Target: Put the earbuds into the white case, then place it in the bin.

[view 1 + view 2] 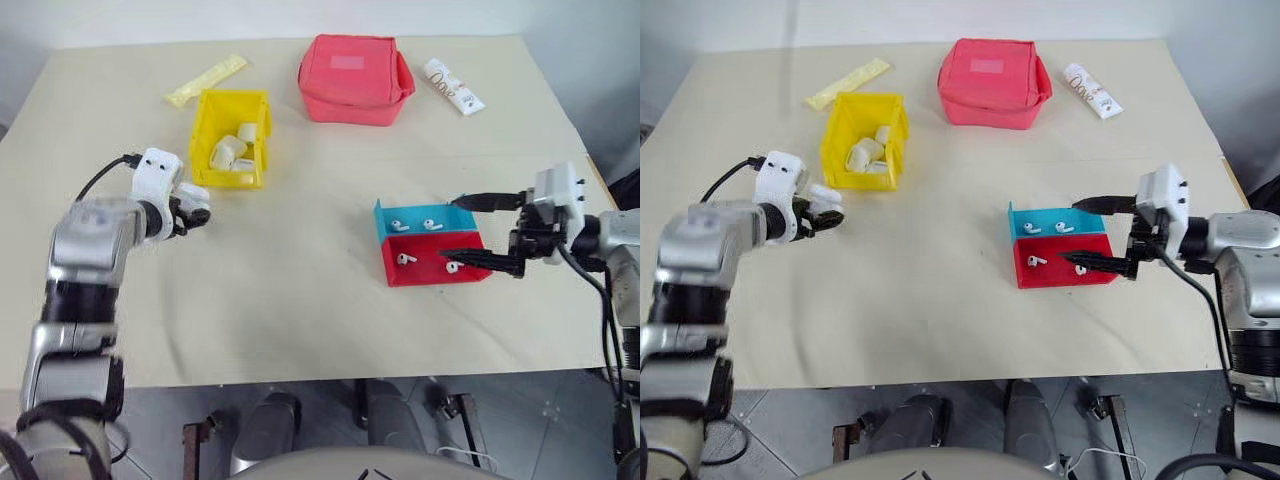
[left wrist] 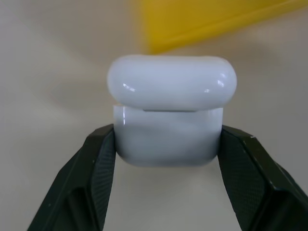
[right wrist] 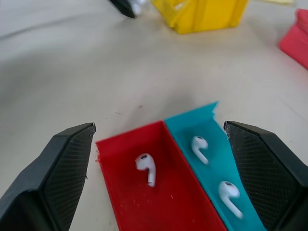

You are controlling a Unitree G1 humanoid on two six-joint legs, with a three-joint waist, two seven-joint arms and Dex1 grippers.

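Observation:
I should swing my right gripper over the red tray alone and bring it down around the earbud (image 1: 453, 267) nearest it, because its open fingers span both trays (image 1: 432, 235).
The white case (image 2: 171, 86) sits pinched between the two black fingers of my left gripper (image 2: 167, 139), which is shut on its lower half, with the lid on top. Seen from the head, that gripper (image 1: 190, 210) hovers at the table's left, just in front of the yellow bin (image 1: 205, 125). Several earbuds lie in two small trays, a pair (image 1: 398, 223) in the teal tray (image 1: 385, 212) and a pair (image 1: 405, 259) in the red tray (image 1: 430, 275). My right gripper (image 1: 450, 229) is open, its fingers straddling both trays from the right.
The bin holds several white items (image 1: 228, 152). A red pouch (image 1: 355, 78), a white printed tube (image 1: 453, 86) and a yellow sachet (image 1: 205, 80) lie along the far side. The table's front edge runs close below both arms.

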